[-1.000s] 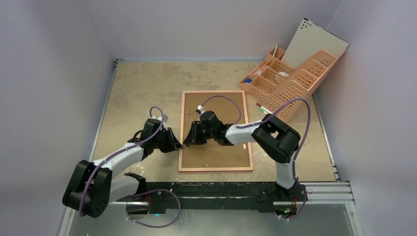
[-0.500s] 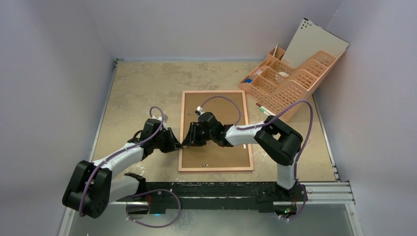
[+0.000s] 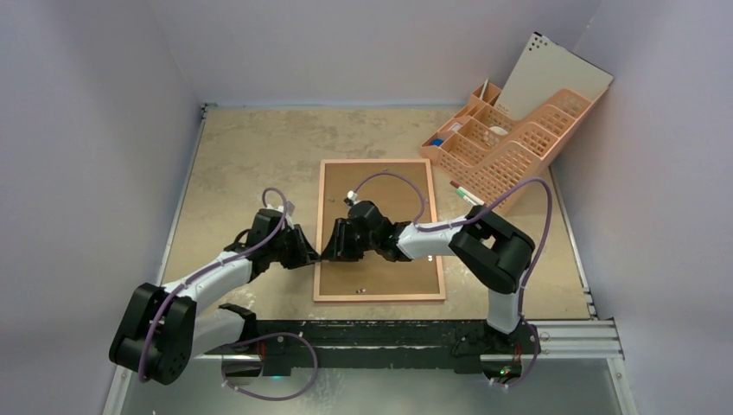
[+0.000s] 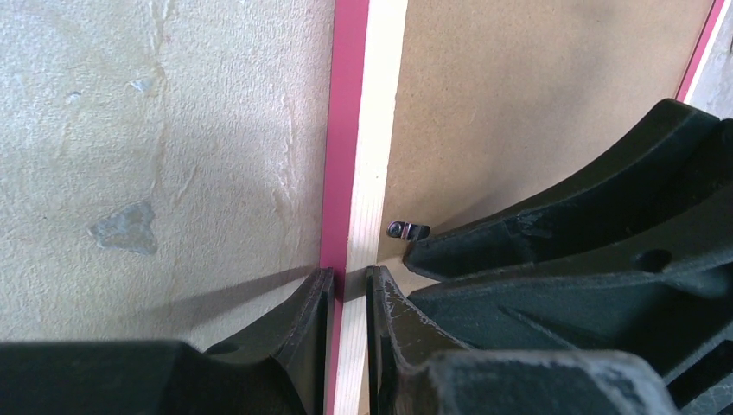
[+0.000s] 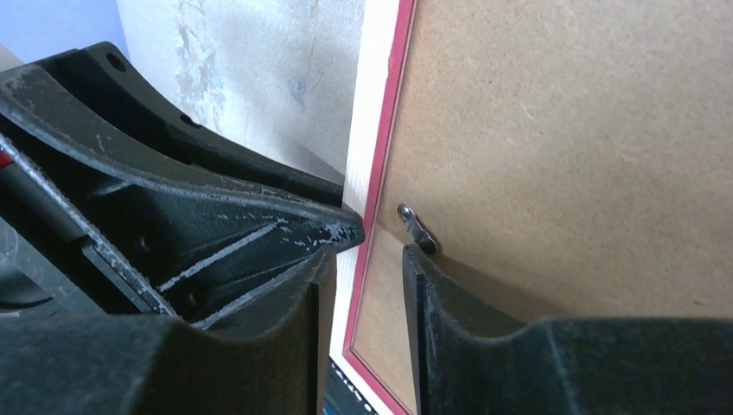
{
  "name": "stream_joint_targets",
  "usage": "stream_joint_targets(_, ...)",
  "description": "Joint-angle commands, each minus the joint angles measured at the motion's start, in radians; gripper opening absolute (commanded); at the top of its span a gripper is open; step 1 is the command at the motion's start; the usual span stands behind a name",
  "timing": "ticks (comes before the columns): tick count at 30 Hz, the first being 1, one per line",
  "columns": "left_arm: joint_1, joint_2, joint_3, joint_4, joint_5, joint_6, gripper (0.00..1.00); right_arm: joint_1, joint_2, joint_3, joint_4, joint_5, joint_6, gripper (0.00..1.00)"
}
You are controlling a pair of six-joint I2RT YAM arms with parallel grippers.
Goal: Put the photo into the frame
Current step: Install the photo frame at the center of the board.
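Note:
Next, I squeeze the clip round toward the rail's inner edge point(image 5: 377, 213) with my right gripper, because the metal clip's loose end point(image 5: 426, 245) points away from the frame's rail.
The frame point(image 3: 380, 296) lies reverse side up in the middle of the table, with a plain brown backing board point(image 3: 389, 278) set inside it. The photo is hidden. My left gripper point(image 3: 313, 253) is shut on the frame's left rail point(image 4: 367, 173), one finger on the pink outer side and one on the pale wood. My right gripper point(image 3: 331, 246) hangs just inside that same rail, open, over the rail's inner edge and the board point(image 5: 562, 130). One of its fingertips point(image 5: 413, 259) is beside a small metal clip point(image 5: 417, 229), which also shows as the clip point(image 4: 408, 230) in the left wrist view.
A peach plastic desk organiser point(image 3: 510, 143) stands at the back right with a white panel point(image 3: 553, 78) leaning behind it. A pen point(image 3: 462, 192) lies just off the frame's right side. The black base rail point(image 3: 389, 333) runs along the near edge.
The right gripper's jaws have spread wider and it has crept slightly nearer along the left rail. The left gripper and the frame have stayed put.

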Motion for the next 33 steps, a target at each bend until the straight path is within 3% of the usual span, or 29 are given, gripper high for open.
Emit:
stream_joint_targets(1, -0.008, 0.004, 0.005, -0.041, -0.034, -0.009, 0.00, 0.007, -0.071, -0.033, -0.014, 0.068, 0.012, 0.39)
stream_joint_targets(6, -0.008, -0.013, 0.020, -0.068, -0.038, -0.010, 0.00, 0.006, -0.141, -0.059, -0.020, 0.148, 0.018, 0.41)
stream_joint_targets(14, -0.008, -0.038, 0.026, -0.109, -0.019, -0.016, 0.20, 0.006, -0.069, 0.008, -0.071, 0.138, 0.015, 0.43)
stream_joint_targets(22, -0.015, -0.032, 0.002, -0.088, 0.025, -0.026, 0.26, 0.006, 0.003, 0.094, -0.159, 0.145, -0.007, 0.44)
stream_joint_targets(25, -0.016, -0.036, -0.005, -0.074, 0.024, -0.031, 0.25, 0.007, 0.018, 0.083, -0.145, 0.104, -0.002, 0.43)
stream_joint_targets(33, -0.017, -0.031, -0.016, -0.049, 0.027, -0.039, 0.05, 0.010, 0.003, 0.055, -0.124, 0.058, 0.008, 0.36)
